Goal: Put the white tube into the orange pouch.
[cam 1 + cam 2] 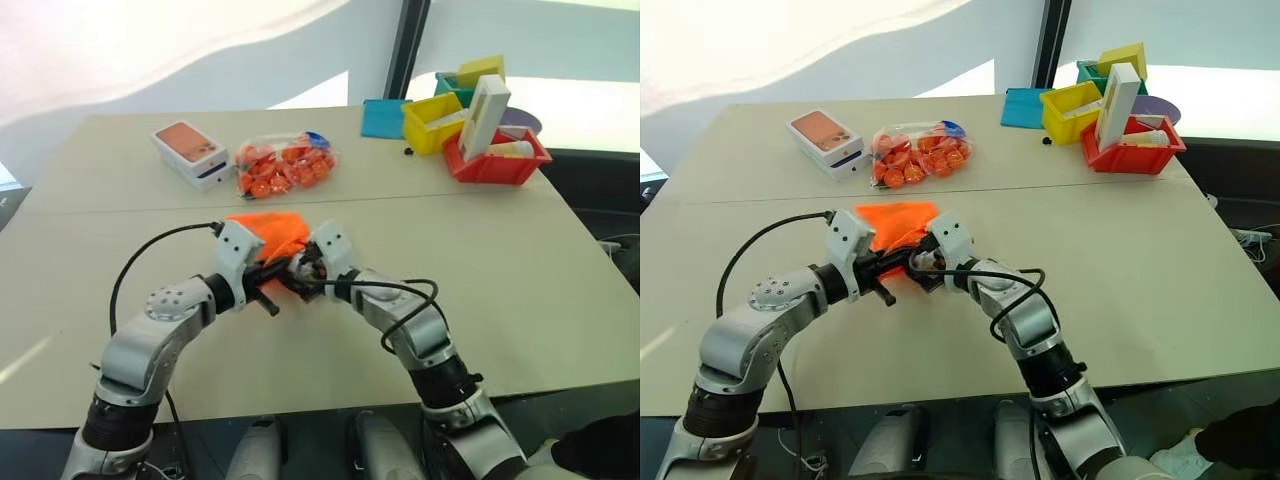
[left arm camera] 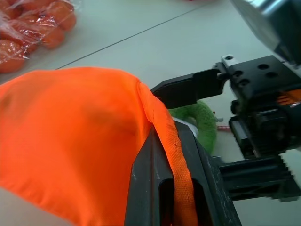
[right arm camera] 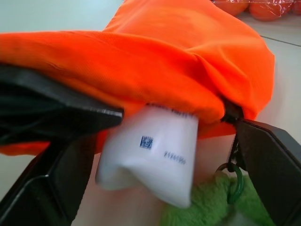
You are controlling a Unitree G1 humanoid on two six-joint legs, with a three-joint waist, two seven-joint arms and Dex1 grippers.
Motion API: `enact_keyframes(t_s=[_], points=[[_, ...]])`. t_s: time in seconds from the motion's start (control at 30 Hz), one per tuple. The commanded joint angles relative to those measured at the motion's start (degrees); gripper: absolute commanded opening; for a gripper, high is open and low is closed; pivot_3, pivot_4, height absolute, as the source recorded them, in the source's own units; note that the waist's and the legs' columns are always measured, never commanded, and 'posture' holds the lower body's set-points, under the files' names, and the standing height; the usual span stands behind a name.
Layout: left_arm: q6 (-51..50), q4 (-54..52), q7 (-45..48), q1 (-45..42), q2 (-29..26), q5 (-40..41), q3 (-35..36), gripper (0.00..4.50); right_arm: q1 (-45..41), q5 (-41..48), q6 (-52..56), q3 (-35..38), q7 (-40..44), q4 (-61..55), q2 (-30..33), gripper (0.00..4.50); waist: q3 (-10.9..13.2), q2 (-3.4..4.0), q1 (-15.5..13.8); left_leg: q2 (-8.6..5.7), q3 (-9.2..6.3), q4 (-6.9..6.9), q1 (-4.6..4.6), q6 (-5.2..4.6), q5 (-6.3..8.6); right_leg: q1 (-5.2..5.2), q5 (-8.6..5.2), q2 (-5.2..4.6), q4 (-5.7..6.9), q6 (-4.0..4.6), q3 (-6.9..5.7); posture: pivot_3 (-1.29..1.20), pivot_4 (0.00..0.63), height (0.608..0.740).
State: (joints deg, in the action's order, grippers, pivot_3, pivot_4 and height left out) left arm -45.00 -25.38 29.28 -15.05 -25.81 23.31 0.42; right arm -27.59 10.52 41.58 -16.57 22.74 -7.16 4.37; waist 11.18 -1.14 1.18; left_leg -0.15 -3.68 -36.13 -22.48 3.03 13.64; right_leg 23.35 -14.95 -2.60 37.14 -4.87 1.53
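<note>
A black cord point(image 3: 233, 151) runs from the orange pouch's rim to the green tuft, so the pouch opening point(image 3: 207, 123) will draw shut when I pull on the tuft.
The orange pouch point(image 1: 268, 232) lies on the table in front of me, between my two grippers. My left gripper point(image 2: 164, 155) is shut on the pouch's rim, with orange fabric pinched between its fingers. The white tube point(image 3: 150, 153) sticks partway out of the pouch mouth, its flat crimped end with a small printed code showing and the rest hidden inside. My right gripper point(image 3: 160, 141) is open, one finger on each side of the tube's end and apart from it. The green tuft point(image 3: 202, 207) of the cord lies just below the mouth.
A clear bag of orange-red pieces point(image 1: 285, 165) and a white box with an orange top point(image 1: 190, 152) lie behind the pouch. At the far right stand a red bin point(image 1: 495, 160) holding a tall white box point(image 1: 483, 115), a yellow bin point(image 1: 432, 120) and a blue piece point(image 1: 383, 117).
</note>
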Motion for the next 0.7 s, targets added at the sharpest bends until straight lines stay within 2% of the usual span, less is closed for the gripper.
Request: enact_keyframes(t_s=[0.03,0.13,0.33,0.43,0.53,0.67,0.7], points=[[1.3,3.2,-0.6,0.9,0.3,1.6,5.0,0.00,1.6,3.9,-0.6,-0.6,6.1,-9.0,2.8,4.46,0.0,0.00,0.1,0.01,0.00,0.00,0.00,0.00,0.00,0.00,0.00,0.00,0.00,0.00,0.00,0.00,0.150,0.740],[1.9,5.2,-0.1,1.1,0.0,2.7,7.2,0.00,3.6,6.8,1.1,-0.1,10.3,-12.3,6.3,4.46,0.0,-0.01,0.0,0.01,-0.03,0.01,0.00,0.00,0.00,-0.01,-0.01,0.01,-0.01,-0.01,-0.02,0.00,0.150,0.740],[2.3,7.4,-0.1,0.8,0.7,4.6,9.8,0.00,4.0,10.1,2.8,2.3,13.0,-13.9,10.3,4.46,0.0,-0.01,-0.1,0.00,-0.01,-0.02,0.00,0.00,0.00,-0.03,-0.01,-0.03,-0.02,0.01,-0.02,0.00,0.150,0.740],[2.3,7.5,-0.1,1.2,0.7,5.2,10.1,0.00,4.6,10.9,4.7,2.1,13.8,-13.7,12.0,3.57,0.0,-0.01,-0.1,0.00,-0.01,-0.01,0.00,0.00,0.00,-0.02,0.00,-0.02,-0.02,0.00,-0.02,0.00,0.150,0.740],[2.5,7.4,-0.1,1.4,0.8,5.6,10.0,0.00,4.7,11.6,5.3,0.6,15.1,-14.1,13.0,2.06,0.0,-0.01,-0.1,0.00,-0.01,0.01,-0.01,0.00,0.00,-0.02,-0.01,-0.03,-0.03,0.00,-0.02,0.00,0.150,0.740],[2.6,7.0,-0.2,0.9,1.7,6.9,9.9,0.00,3.4,13.3,9.3,-1.2,15.3,-12.3,11.3,0.03,0.0,-0.01,0.0,0.00,-0.01,0.01,0.00,0.00,0.00,-0.01,-0.01,-0.02,-0.03,0.00,-0.02,0.00,0.150,0.740],[2.6,6.9,-0.1,0.9,1.7,7.1,9.8,0.00,2.8,12.9,9.7,-1.6,14.8,-11.4,10.8,0.03,0.0,-0.01,0.0,0.01,-0.01,0.00,0.00,0.00,0.00,-0.01,-0.01,-0.02,-0.03,0.00,-0.02,0.00,0.150,0.740]])
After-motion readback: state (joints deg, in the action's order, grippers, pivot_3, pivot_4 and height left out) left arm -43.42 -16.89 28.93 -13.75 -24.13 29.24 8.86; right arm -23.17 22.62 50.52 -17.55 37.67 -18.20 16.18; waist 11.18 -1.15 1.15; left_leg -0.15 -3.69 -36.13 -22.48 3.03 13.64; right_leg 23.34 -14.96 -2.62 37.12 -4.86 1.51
